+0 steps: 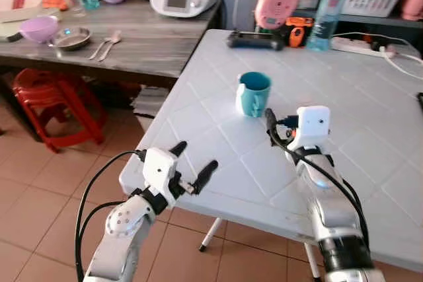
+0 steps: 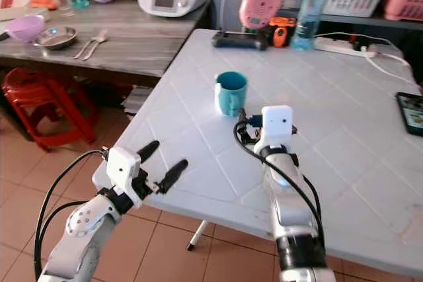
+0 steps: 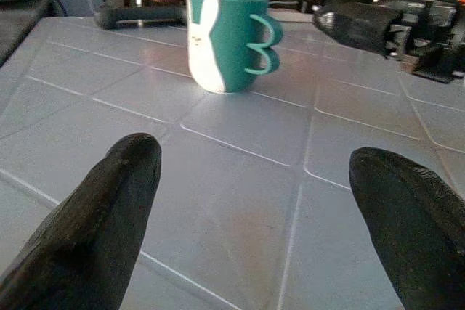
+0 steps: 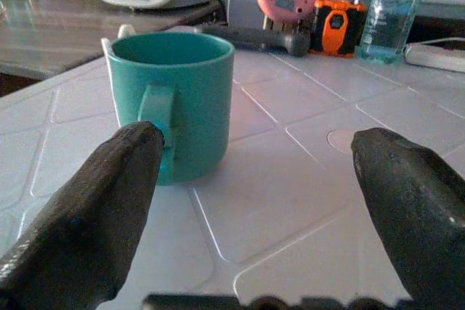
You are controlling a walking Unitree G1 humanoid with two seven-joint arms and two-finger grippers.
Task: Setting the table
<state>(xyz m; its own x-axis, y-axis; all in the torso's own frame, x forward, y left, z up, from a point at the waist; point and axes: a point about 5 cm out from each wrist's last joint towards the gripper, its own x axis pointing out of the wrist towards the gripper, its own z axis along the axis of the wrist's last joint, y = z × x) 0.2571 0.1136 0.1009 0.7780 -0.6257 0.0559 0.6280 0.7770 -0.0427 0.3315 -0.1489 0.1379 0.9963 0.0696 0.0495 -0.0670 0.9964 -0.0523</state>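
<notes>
The flat handle goes up and down the side of the mug. The teal mug should therefore stay level when I lift it and carry it by that handle.
A teal mug with a white rabbit shape on its side stands upright on the white tiled table, near the table's left side. My right gripper hovers low over the table just short of the mug, open, with the mug's handle by one black finger. My left gripper is open at the table's front-left corner, pointing toward the mug from farther off. Nothing is held between either pair of fingers.
A black controller, pink device, water bottle and power strip line the table's far edge. A phone lies at its right edge. Left stands a wooden counter with purple bowls, metal dish and spoons; red stools below.
</notes>
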